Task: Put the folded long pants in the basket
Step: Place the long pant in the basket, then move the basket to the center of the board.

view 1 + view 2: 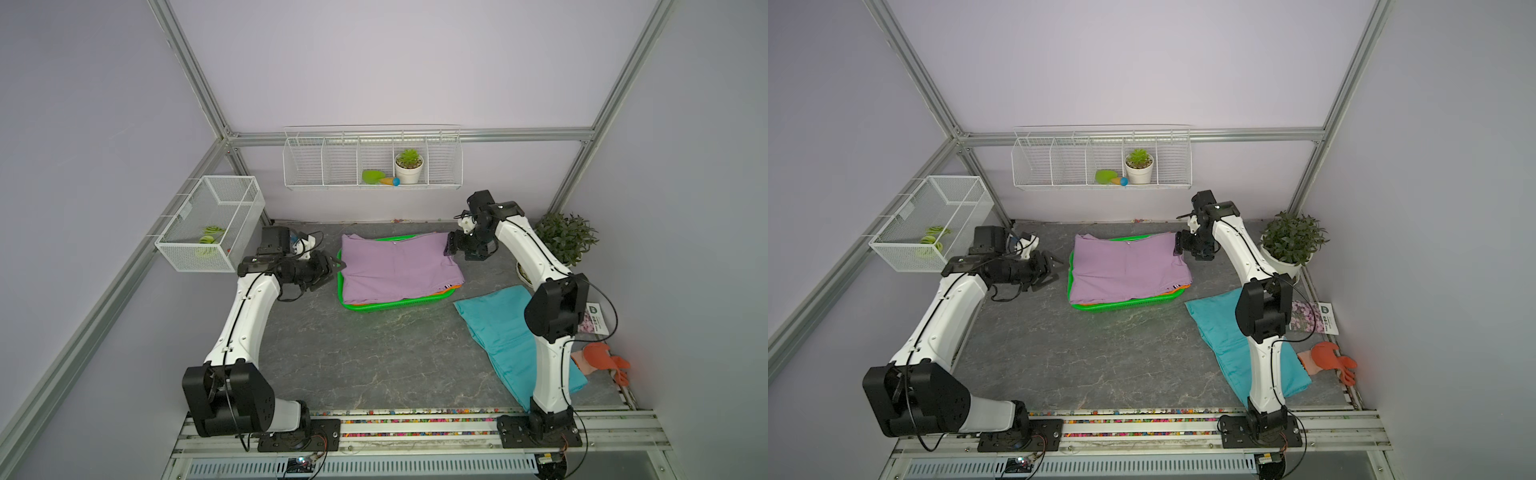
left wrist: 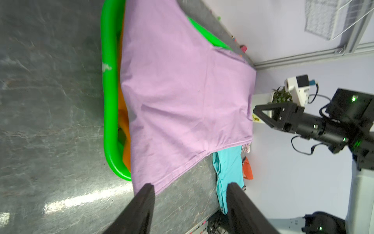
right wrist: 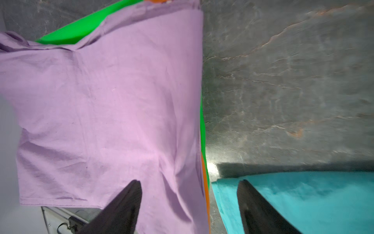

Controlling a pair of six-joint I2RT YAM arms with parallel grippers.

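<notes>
The green basket (image 1: 397, 302) takes up the middle next to the teal pants (image 1: 496, 316), so I should push the basket out of the way before my right gripper pulls the teal pants there.
The lilac folded pants (image 1: 399, 268) (image 1: 1125, 270) lie on top of the green basket (image 1: 395, 306) (image 1: 1125, 306) and overhang its rim. An orange pair (image 2: 123, 121) shows beneath them in the basket. The teal pair (image 1: 498, 328) (image 1: 1221, 332) lies on the table to the right, partly behind the right arm. My left gripper (image 1: 336, 266) (image 2: 191, 185) stands open just off the basket's left end, with nothing in it. My right gripper (image 1: 449, 249) (image 3: 190, 181) is open over the lilac cloth's far right corner, gripping nothing.
A white wire basket (image 1: 212, 224) hangs on the left wall. A wire shelf (image 1: 370, 162) on the back wall holds a small potted succulent (image 1: 409, 166). A potted plant (image 1: 565, 237) stands at the back right. An orange-red glove (image 1: 602, 359) and a printed card (image 1: 592, 322) lie at the right edge.
</notes>
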